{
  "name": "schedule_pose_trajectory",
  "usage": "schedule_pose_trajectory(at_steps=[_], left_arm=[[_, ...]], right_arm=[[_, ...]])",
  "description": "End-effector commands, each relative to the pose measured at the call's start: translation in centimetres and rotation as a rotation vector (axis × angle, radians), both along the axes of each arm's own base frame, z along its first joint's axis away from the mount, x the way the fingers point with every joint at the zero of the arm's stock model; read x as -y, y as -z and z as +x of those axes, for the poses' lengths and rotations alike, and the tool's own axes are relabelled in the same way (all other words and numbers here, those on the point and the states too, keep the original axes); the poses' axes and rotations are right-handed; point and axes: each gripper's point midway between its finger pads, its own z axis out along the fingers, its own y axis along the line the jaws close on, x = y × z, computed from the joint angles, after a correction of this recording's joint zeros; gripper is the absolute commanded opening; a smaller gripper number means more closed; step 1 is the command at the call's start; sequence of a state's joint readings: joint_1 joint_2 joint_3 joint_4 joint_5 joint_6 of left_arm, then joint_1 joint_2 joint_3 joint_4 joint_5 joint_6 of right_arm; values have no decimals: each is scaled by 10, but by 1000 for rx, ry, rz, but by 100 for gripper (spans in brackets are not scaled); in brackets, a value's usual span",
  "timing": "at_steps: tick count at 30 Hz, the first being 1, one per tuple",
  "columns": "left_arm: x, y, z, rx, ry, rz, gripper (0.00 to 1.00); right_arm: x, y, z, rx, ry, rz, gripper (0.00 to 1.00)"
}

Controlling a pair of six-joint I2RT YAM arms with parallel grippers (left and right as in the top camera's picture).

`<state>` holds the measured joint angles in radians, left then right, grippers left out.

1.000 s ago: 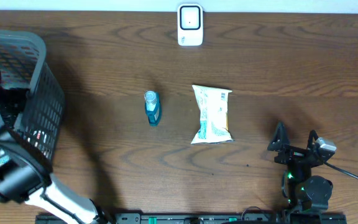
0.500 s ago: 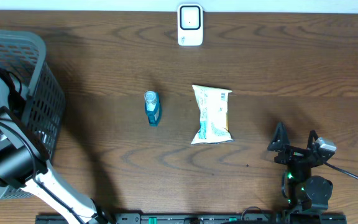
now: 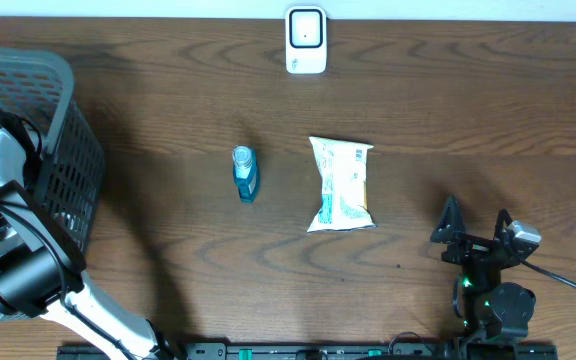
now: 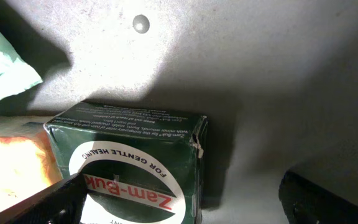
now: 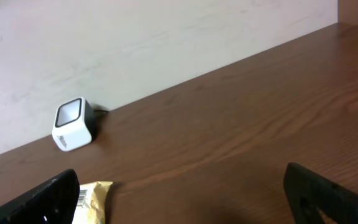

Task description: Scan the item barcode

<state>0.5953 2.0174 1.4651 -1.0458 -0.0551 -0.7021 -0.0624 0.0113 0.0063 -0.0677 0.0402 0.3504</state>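
One of my left gripper's fingers overlaps the Zam-Buk box's edge [image 4: 57,153] next to the orange pack, so I should move over toward the pack [image 4: 16,167] and get my fingers on both sides of the box before I close them.
My left gripper [image 4: 182,208] is down inside the grey basket [image 3: 63,150] and stands open. A dark green Zam-Buk box [image 4: 129,158] lies flat on the basket floor, between the fingers and nearer the left one. From overhead the left arm [image 3: 3,190] hides that gripper. The white barcode scanner [image 3: 306,40] stands at the table's far edge, and the right wrist view also catches the scanner [image 5: 73,123]. My right gripper [image 3: 476,228] rests open and holds nothing at the front right. Just ahead of its left finger lies a yellow-white packet [image 5: 93,198].
A blue bottle [image 3: 245,172] stands at the table's middle, with the packet [image 3: 341,183] to its right. Inside the basket, a pale green bag [image 4: 5,56] and an orange pack [image 4: 14,168] lie left of the box. A light wall [image 5: 135,43] runs behind the scanner.
My left arm has shifted a little within the basket, its wrist moving right. The right arm and the things on the table have not moved.
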Motion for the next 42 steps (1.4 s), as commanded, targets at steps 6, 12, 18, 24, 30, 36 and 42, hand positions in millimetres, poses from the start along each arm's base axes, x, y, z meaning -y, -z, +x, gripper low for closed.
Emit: schedule_pose_trajectory(at_steps=[6,12,18,24,30,36,42], left_arm=[[5,-20,-5,48,-5,-22,99],[10,-40,-12,61,-2,-12,99],[9,-33,-20,33,-7,-7,99],[0,-31,-28,-5,0,46,100],[1,-17,-31,-2,-5,48,100],[1,4,-31,20,-6,64,100],[0,7,-31,27,-6,69,100]], right_arm=[[-1,0,0,-2,-3,-15,99],[-1,0,0,-2,-3,-15,99],[-1,0,0,-2,-3,-15,99],[-1,0,0,-2,-3,-15,99],[-1,0,0,-2,-3,-15,99],[-1,0,0,-2,-3,-15,99],[-1,0,0,-2,-3,-15,99]])
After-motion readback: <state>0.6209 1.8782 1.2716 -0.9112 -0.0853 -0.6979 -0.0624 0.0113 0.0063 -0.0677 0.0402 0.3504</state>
